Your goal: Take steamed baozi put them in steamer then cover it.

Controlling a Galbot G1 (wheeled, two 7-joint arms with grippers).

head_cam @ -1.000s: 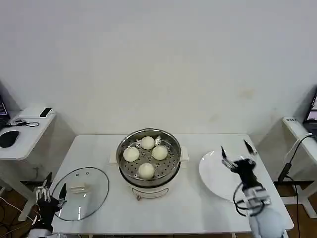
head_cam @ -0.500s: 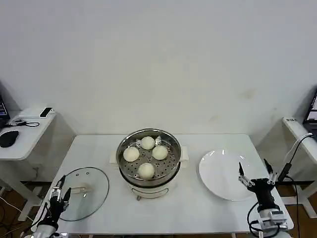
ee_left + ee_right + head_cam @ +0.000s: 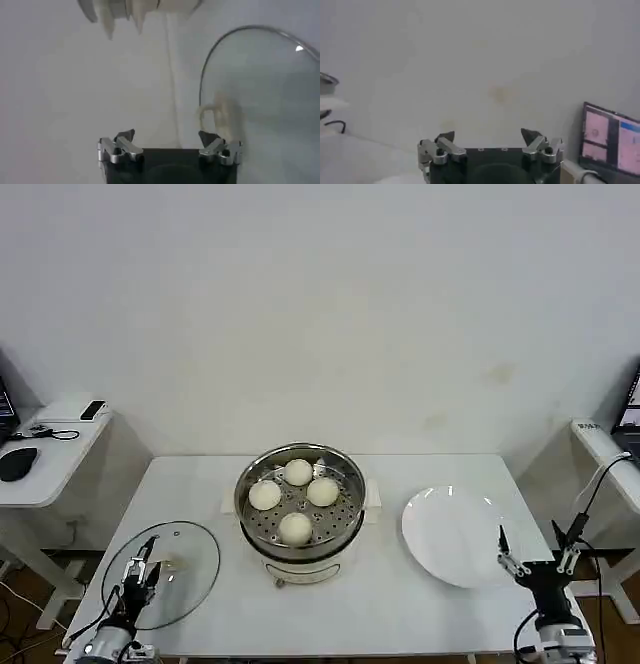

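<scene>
The baozi (image 3: pixel 295 529) are lower than the steamer's rim. So the glass cover (image 3: pixel 192 576) will come to rest flat on the steamer's rim, clear of the baozi, when I lower it.
Several cream-white baozi (image 3: pixel 298 472) lie on the perforated tray inside the shiny steamer (image 3: pixel 345 519) at the table's middle. The glass cover (image 3: pixel 190 549) lies flat on the table to its left, cream handle (image 3: pixel 168 564) up; the left wrist view shows the cover (image 3: pixel 260 90) and its handle (image 3: pixel 222 112) too. My left gripper (image 3: pixel 143 562) is open over the cover's near side, just short of the handle, holding nothing; its jaws (image 3: pixel 166 137) stand wide apart. My right gripper (image 3: pixel 535 546) is open and empty at the front right corner, beside the plate, and faces the wall (image 3: pixel 487 136).
A bare white plate (image 3: pixel 455 534) lies right of the steamer. Side tables flank the work table: one on the left with a mouse (image 3: pixel 17 464) and cables, one on the right (image 3: pixel 600 446). A monitor (image 3: pixel 612 142) glows in the right wrist view.
My right gripper has pulled back from over the plate to the front right corner. My left gripper has come in from the table's left edge to over the cover near its handle.
</scene>
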